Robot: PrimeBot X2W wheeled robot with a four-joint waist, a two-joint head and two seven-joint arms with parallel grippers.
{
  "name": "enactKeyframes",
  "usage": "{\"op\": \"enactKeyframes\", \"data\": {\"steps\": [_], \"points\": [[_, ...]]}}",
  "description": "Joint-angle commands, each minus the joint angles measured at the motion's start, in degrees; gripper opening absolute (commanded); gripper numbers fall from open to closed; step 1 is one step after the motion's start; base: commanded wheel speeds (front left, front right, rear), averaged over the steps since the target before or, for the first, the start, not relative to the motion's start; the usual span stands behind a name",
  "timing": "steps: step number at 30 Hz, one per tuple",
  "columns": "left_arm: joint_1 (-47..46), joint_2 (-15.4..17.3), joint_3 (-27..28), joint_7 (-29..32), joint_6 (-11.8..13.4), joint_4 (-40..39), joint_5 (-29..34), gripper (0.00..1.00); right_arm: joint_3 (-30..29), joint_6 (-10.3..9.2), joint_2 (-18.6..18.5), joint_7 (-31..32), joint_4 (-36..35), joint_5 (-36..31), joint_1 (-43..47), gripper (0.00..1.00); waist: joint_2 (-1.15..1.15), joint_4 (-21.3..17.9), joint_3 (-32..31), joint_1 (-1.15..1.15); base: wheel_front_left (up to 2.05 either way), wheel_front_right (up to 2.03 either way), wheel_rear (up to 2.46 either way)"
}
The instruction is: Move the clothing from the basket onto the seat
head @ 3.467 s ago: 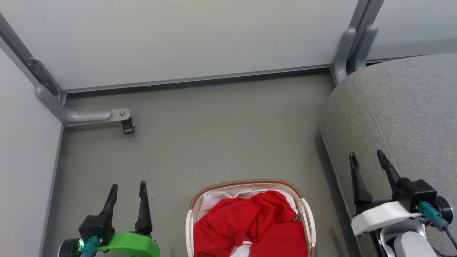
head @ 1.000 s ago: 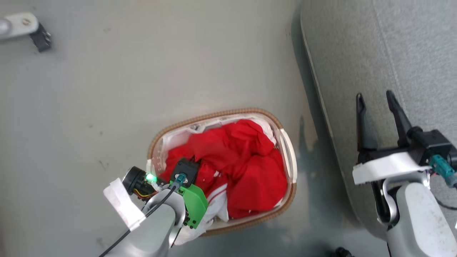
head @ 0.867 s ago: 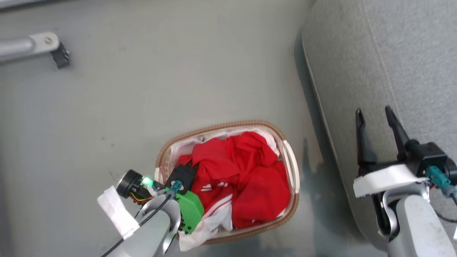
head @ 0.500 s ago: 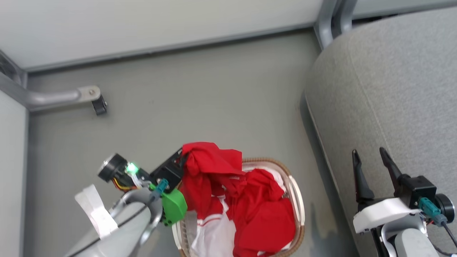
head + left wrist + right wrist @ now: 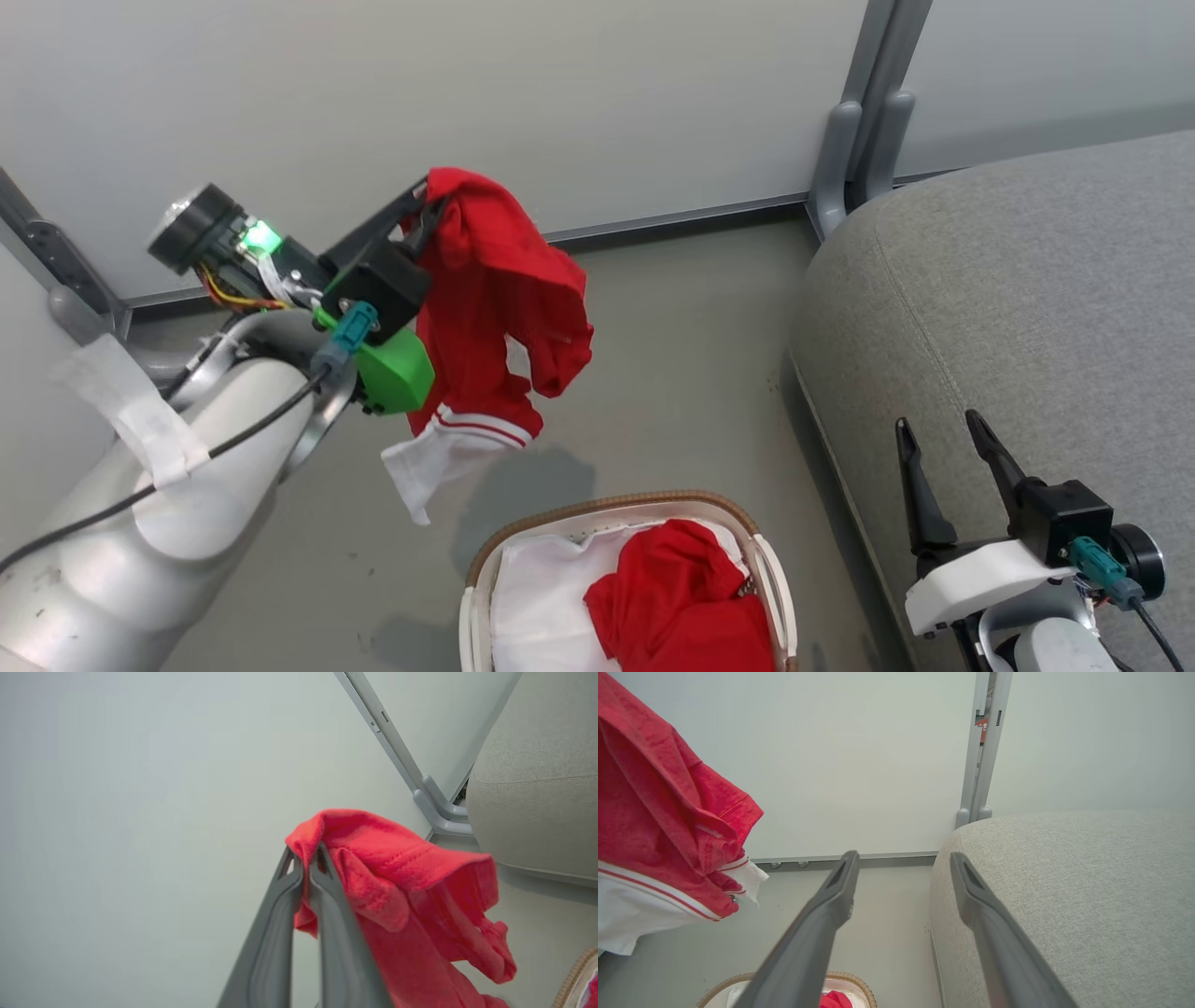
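Observation:
The red garment (image 5: 479,293) is hanging in limp, bunched folds (image 5: 546,319), so it will sink into a crumpled heap as I lower it onto the seat.
My left gripper (image 5: 425,198) (image 5: 306,856) is shut on a red garment (image 5: 490,289) (image 5: 402,877) with white stripe trim, hanging in the air above the floor, up and left of the basket (image 5: 485,560). The same garment (image 5: 658,826) hangs at the left of the right wrist view. More red clothing (image 5: 681,607) lies in the white-lined basket at the bottom centre. The grey seat (image 5: 1008,308) (image 5: 1069,886) fills the right side. My right gripper (image 5: 938,434) (image 5: 901,858) stands open and empty over the seat's front edge.
A pale wall panel (image 5: 560,93) with a grey metal post (image 5: 864,112) stands behind. A grey bracket (image 5: 79,308) sits by the left wall. Bare grey floor (image 5: 681,355) lies between basket, wall and seat.
My left gripper has lifted the red garment out of the basket and higher up; half a second ago it still trailed into the basket. The camera tilted up. My right gripper stayed open.

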Motion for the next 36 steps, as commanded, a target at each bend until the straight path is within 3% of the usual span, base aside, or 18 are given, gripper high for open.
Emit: {"op": "enactKeyframes", "data": {"steps": [1, 9, 18, 31, 36], "points": [[-1.46, 0.44, 0.57, 0.13, -0.02, -0.65, 0.14, 0.00, 0.40, -0.04, -0.17, -0.19, -0.09, -0.26, -0.29, 1.00, 0.00, -0.48, -0.07, 0.01, 0.00, 0.00, 0.00], [-6.89, 0.52, 2.26, 1.12, 0.36, -1.19, -0.28, 0.00, 3.80, -0.04, -0.17, -0.19, -0.14, -0.69, -2.45, 1.00, 0.00, -0.83, 0.17, 0.01, 0.00, 0.00, 0.00], [-9.85, -1.77, 1.52, 1.22, -0.58, -1.09, -0.94, 0.00, 14.77, -0.04, -0.18, -0.19, 0.66, 0.53, -8.98, 1.00, 0.00, -0.12, -0.25, 0.01, 0.00, 0.00, 0.00], [-9.88, -5.06, -1.74, 1.80, -1.24, -6.01, -0.96, 0.00, 25.75, -0.04, -0.18, -0.19, 9.05, -0.98, -25.11, 1.00, 0.00, 2.98, -0.98, 0.01, 0.00, 0.00, 0.00], [-10.11, -6.20, -3.09, 1.63, -1.83, -8.22, -1.05, 0.00, 25.95, -0.04, -0.18, -0.19, 12.83, -2.34, -27.91, 1.00, 0.00, 4.16, -1.26, 0.01, 0.00, 0.00, 0.00]]}}
